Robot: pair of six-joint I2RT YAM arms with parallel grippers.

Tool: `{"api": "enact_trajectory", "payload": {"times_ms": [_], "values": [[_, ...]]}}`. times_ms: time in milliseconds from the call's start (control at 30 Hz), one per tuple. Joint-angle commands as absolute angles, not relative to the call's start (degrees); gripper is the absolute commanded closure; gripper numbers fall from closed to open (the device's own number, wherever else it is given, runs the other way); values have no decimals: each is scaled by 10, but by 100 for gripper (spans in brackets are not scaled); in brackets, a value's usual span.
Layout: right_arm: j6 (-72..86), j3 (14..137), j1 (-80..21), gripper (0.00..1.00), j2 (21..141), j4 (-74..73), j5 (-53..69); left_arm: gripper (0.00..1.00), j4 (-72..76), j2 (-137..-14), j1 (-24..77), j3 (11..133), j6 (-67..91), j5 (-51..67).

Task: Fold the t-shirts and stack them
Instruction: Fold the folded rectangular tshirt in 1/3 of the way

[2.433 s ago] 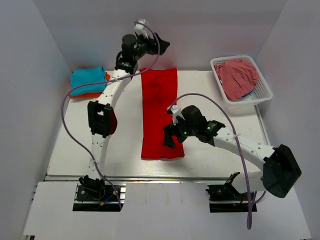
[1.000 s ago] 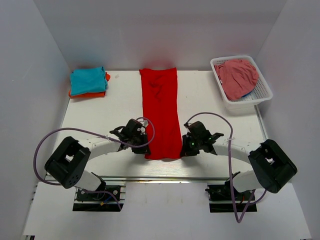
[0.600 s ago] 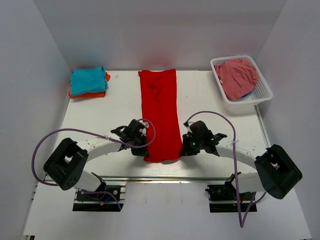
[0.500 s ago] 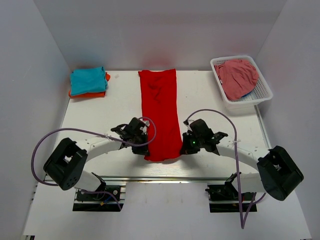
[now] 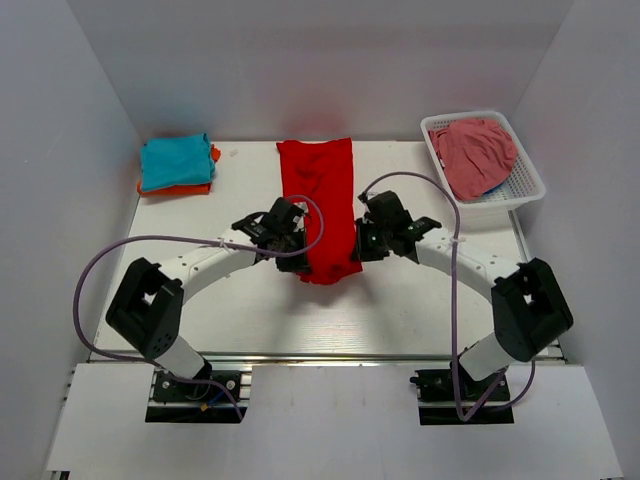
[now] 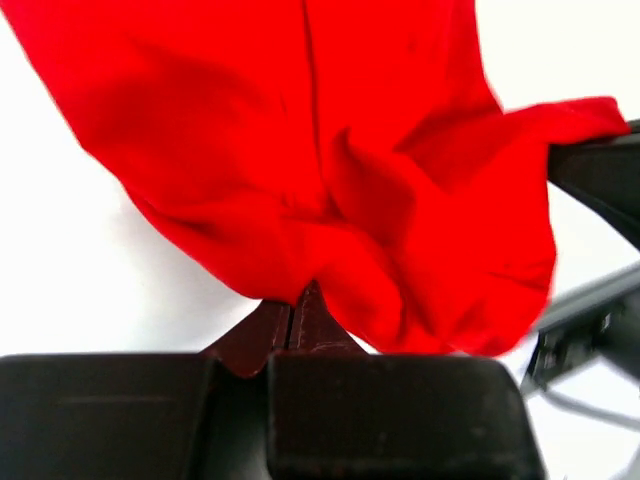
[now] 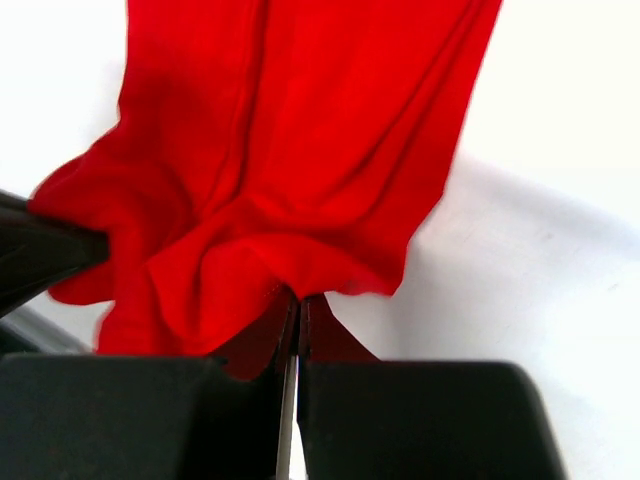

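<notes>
The red t-shirt's near corners [image 5: 309,273] are lifted level in front of its straight strip, so the left gripper should move toward the back next and let go over the strip's far half [image 5: 317,168].
A bright red t-shirt [image 5: 322,195] lies as a long strip from the table's back edge toward the middle, its near end lifted and sagging between both grippers. My left gripper [image 5: 297,248] is shut on the near left corner; in the left wrist view the bunched red cloth [image 6: 330,180] hangs from the closed fingertips [image 6: 300,312]. My right gripper [image 5: 358,243] is shut on the near right corner, and the right wrist view has red folds [image 7: 300,150] pinched at its tips [image 7: 302,305]. A teal t-shirt [image 5: 175,158] lies folded on an orange one [image 5: 190,189] at the back left.
A white basket [image 5: 525,180] at the back right holds a crumpled pink garment [image 5: 475,155]. White walls close in the table [image 5: 420,300] on three sides. Purple cables loop above both arms.
Both grippers closed on the red shirt's near corners, the left one last. They have carried that end up and toward the back, so the strip now looks shorter.
</notes>
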State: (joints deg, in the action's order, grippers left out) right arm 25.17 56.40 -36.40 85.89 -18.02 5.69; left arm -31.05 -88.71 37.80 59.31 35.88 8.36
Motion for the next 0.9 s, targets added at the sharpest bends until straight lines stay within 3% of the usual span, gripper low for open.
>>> {"api": "enact_trajectory", "payload": {"times_ms": [0, 500, 867], "values": [[222, 630, -341, 100, 894, -208, 27, 100, -349, -903, 356, 651, 364, 9], [142, 880, -291, 100, 1053, -260, 36, 100, -316, -1047, 242, 839, 305, 95], [109, 996, -268, 100, 1157, -261, 47, 100, -286, -1135, 201, 921, 274, 139]]}}
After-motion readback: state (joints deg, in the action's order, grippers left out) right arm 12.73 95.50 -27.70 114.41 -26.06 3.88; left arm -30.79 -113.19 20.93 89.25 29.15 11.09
